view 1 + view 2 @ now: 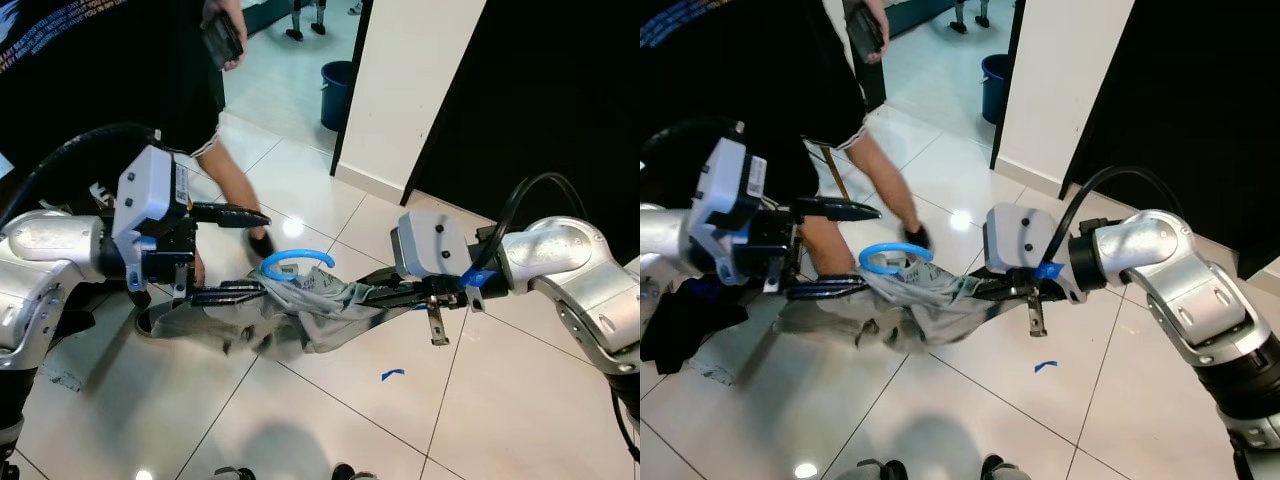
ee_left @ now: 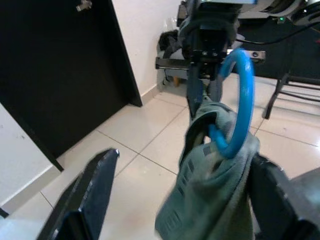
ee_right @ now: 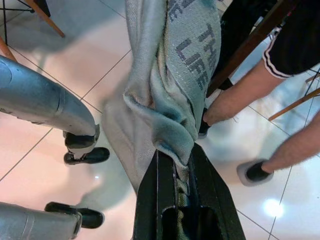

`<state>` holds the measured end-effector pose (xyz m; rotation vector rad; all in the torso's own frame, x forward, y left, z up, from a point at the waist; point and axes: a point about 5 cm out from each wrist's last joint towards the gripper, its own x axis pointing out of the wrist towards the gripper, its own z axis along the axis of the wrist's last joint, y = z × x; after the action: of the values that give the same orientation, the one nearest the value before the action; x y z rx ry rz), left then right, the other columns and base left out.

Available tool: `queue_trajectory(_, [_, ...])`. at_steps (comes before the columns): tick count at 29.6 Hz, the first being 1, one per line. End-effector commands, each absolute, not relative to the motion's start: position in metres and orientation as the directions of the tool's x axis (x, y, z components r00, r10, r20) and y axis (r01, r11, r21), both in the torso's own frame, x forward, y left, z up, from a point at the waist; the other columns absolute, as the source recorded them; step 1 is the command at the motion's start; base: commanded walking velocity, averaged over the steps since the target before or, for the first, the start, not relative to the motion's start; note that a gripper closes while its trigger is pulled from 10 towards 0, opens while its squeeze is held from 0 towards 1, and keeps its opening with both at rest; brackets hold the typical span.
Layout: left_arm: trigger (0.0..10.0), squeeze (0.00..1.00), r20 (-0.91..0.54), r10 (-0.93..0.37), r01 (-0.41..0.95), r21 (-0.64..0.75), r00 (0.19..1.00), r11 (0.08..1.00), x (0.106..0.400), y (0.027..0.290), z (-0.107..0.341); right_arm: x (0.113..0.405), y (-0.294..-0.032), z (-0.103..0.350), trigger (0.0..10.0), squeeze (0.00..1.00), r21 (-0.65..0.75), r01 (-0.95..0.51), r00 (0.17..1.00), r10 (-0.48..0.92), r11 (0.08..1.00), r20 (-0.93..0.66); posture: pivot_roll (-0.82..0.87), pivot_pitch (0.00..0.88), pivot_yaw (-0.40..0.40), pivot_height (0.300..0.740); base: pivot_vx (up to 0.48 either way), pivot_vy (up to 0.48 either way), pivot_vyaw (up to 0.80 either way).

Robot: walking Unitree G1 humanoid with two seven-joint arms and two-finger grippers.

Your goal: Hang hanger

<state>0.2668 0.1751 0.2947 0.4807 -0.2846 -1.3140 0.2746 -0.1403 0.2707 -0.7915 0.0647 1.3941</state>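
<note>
The blue hook (image 1: 297, 258) pokes up through the T-shirt's collar, so the grey T-shirt (image 1: 318, 315) will come along and droop below when the robot carries the hanger by its hook.
A grey T-shirt (image 1: 300, 312) on a blue hanger hangs stretched between my two arms above the tiled floor. The hanger's blue hook (image 1: 295, 262) sticks up out of the collar. My right gripper (image 1: 378, 296) is shut on a bunched fold of the shirt (image 3: 170, 120) at its right end. My left gripper (image 1: 265, 252) stands wide open at the shirt's left end. Its lower finger (image 1: 225, 294) lies against the cloth and its upper finger (image 1: 232, 214) is above the hook. In the left wrist view the hook (image 2: 241, 95) and shirt sit near one finger.
A person (image 1: 120, 70) in black clothes stands close at my front left, one leg (image 1: 235, 185) just behind the left gripper. A blue bucket (image 1: 337, 92) stands by a white wall (image 1: 410, 90) and a black door (image 1: 540, 100). Blue tape (image 1: 392, 374) lies on the tiles.
</note>
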Motion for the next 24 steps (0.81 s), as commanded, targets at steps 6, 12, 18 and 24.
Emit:
queue_trajectory(6, [10.0,1.0,-0.041,-0.992,0.884,0.46,0.117,0.085,0.248,0.171,0.306,0.274,-0.137,0.265,0.0,0.0,-0.449,-0.893,0.212,0.857,-0.026,-0.47,0.09,0.141,-0.064,0.74,0.0,0.0,0.0])
queue_trajectory(12, [10.0,1.0,-0.028,-0.994,0.896,0.437,0.102,0.08,0.244,0.165,0.3,0.275,-0.136,0.266,0.0,0.0,-0.452,-0.892,0.214,0.858,-0.024,-0.468,0.08,0.141,-0.07,0.74,0.0,0.0,0.0])
queue_trajectory(18, [10.0,0.13,0.01,-0.986,0.892,0.425,0.165,0.154,0.252,0.157,0.296,0.272,-0.132,0.267,0.0,0.0,-0.451,-0.892,0.195,0.865,-0.04,-0.463,0.07,0.135,-0.07,0.74,0.0,0.0,0.0])
queue_trajectory(24, [10.0,0.0,0.075,-0.978,0.891,0.403,0.194,0.208,0.256,0.144,0.296,0.271,-0.128,0.267,0.0,0.0,-0.452,-0.891,0.19,0.872,-0.04,-0.452,0.07,0.137,-0.07,0.74,0.0,0.0,0.0])
